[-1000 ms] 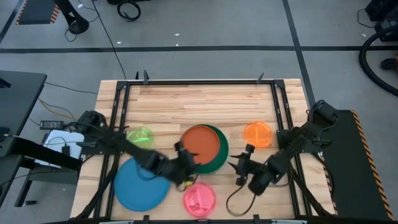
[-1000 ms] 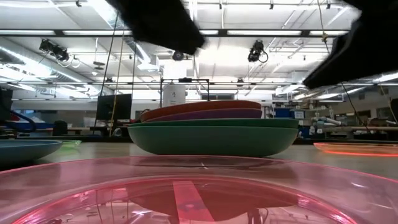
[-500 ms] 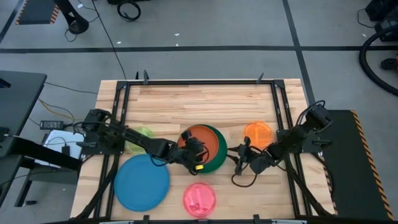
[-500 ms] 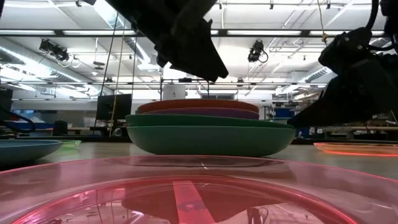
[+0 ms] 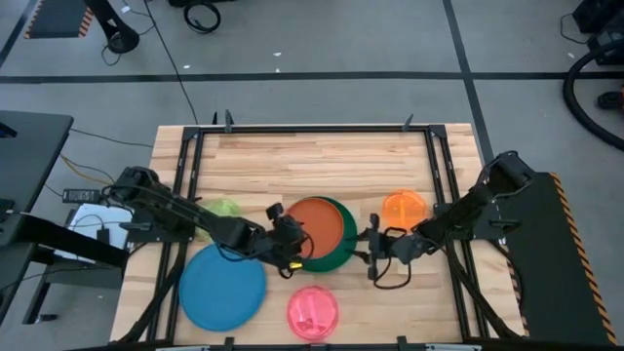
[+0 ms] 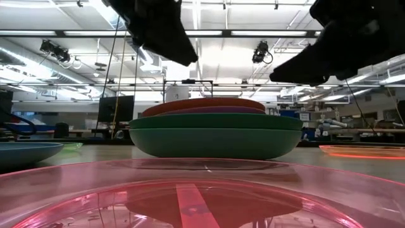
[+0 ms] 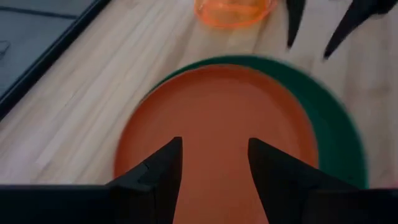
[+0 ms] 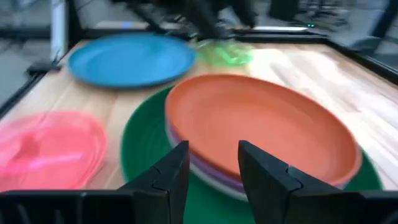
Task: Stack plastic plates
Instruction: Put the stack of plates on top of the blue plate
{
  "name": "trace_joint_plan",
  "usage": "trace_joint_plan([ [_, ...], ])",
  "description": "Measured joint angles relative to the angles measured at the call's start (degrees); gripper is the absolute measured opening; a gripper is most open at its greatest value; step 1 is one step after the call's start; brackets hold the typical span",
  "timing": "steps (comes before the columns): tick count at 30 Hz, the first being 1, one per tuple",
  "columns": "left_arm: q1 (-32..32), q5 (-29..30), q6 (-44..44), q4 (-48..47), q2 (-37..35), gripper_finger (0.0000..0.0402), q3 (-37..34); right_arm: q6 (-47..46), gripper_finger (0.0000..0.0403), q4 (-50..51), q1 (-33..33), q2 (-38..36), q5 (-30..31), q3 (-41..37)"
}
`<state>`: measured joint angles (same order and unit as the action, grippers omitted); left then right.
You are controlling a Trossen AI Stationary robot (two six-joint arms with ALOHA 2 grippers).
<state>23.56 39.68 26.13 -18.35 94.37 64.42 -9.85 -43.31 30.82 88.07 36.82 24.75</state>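
I expect the red-orange plate (image 5: 314,224) to come along when I carry the dark green plate, because the red-orange plate sits inside the dark green plate's wider rim (image 5: 350,237).
A stack of plastic plates sits mid-table: a red-orange plate (image 5: 314,226) on a purple one (image 8: 205,171), both resting on a dark green plate (image 5: 343,244). The red-orange plate sits off-centre, toward the green plate's left side. My left gripper (image 7: 214,146) hangs open above the red-orange plate's left rim, clear of the stack in the low view (image 6: 158,31). My right gripper (image 8: 211,149) is open just off the stack's right rim (image 5: 369,248), pointing at it, with nothing between its fingers.
Loose plates lie flat around the stack: a blue one (image 5: 222,286) at the near left, a pink one (image 5: 312,312) at the near edge, a small orange one (image 5: 404,210) to the right and a lime one (image 5: 226,208) partly under my left arm. Black frame rails (image 5: 441,175) border the tabletop.
My left gripper has gone from the stack's near-left side toward the far edge, and now stands over the red-orange plate's left rim. My right gripper has swung toward the far edge and turned at the wrist, ending beside the stack's right rim.
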Motion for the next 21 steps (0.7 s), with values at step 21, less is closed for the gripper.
trace_joint_plan([
  [21,8.07,0.79,-4.98,10.76,23.15,0.0188,12.91,-4.48,0.0146,31.54,1.10,-3.13,-8.05,10.78],
])
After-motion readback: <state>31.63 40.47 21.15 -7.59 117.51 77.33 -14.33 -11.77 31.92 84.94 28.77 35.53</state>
